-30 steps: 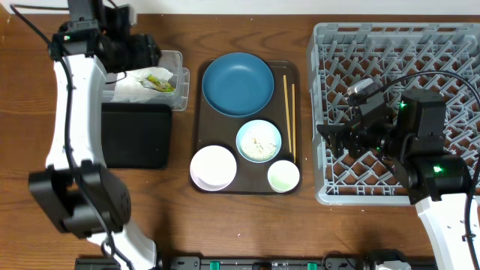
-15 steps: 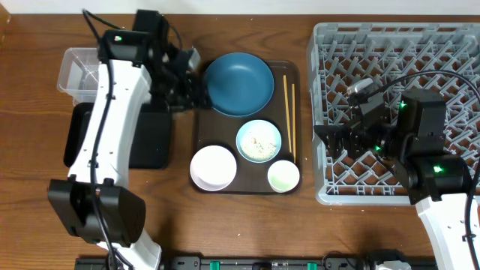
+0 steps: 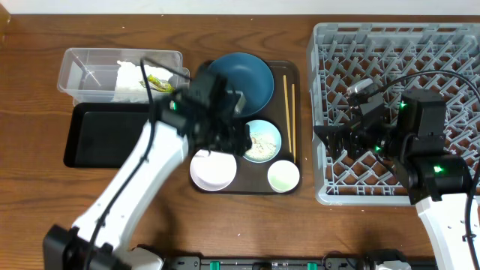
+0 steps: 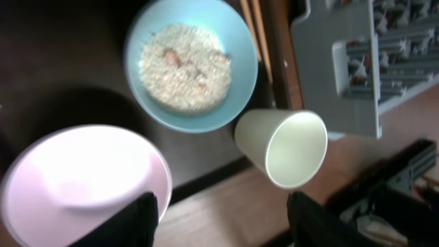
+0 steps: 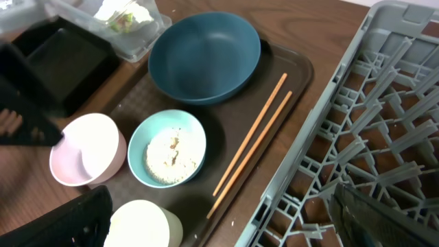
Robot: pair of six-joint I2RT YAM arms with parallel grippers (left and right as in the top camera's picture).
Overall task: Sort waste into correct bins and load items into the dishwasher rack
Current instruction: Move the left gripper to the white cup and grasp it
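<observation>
The cup's open rim (image 3: 283, 175) is turned toward my left gripper and is clear of the white bowl, so I keep going down until my fingers straddle the cup's side (image 3: 270, 178).
The clear tub (image 3: 90, 71) holds the white napkin (image 3: 129, 82) and the snack wrapper (image 3: 157, 79); the black tray (image 3: 105, 135) lies in front of it. On the brown serving tray (image 3: 199, 112) sit the dark-blue dish (image 3: 251, 79), the light-blue bowl (image 3: 266, 141) with rice scraps (image 4: 184, 63), the white bowl (image 3: 212, 171), the cup (image 3: 283, 176) and the chopsticks (image 3: 289, 112). My left gripper (image 3: 234, 139) hovers open and empty above the white bowl's back edge, next to the light-blue bowl (image 4: 82, 175). My right gripper (image 3: 330, 139) is open at the grey rack's (image 3: 397, 45) left edge.
In the right wrist view the rack (image 5: 384, 116) fills the right side, the chopsticks (image 5: 254, 134) lie beside it, and the dish (image 5: 204, 56), light-blue bowl (image 5: 167, 147), white bowl (image 5: 88, 149) and cup (image 5: 140, 225) are to the left. My left arm (image 3: 142, 180) crosses the table front.
My left arm has swung right from over the clear tub to above the serving tray's bowls. The tub with napkin and wrapper is uncovered again. The right arm has not moved.
</observation>
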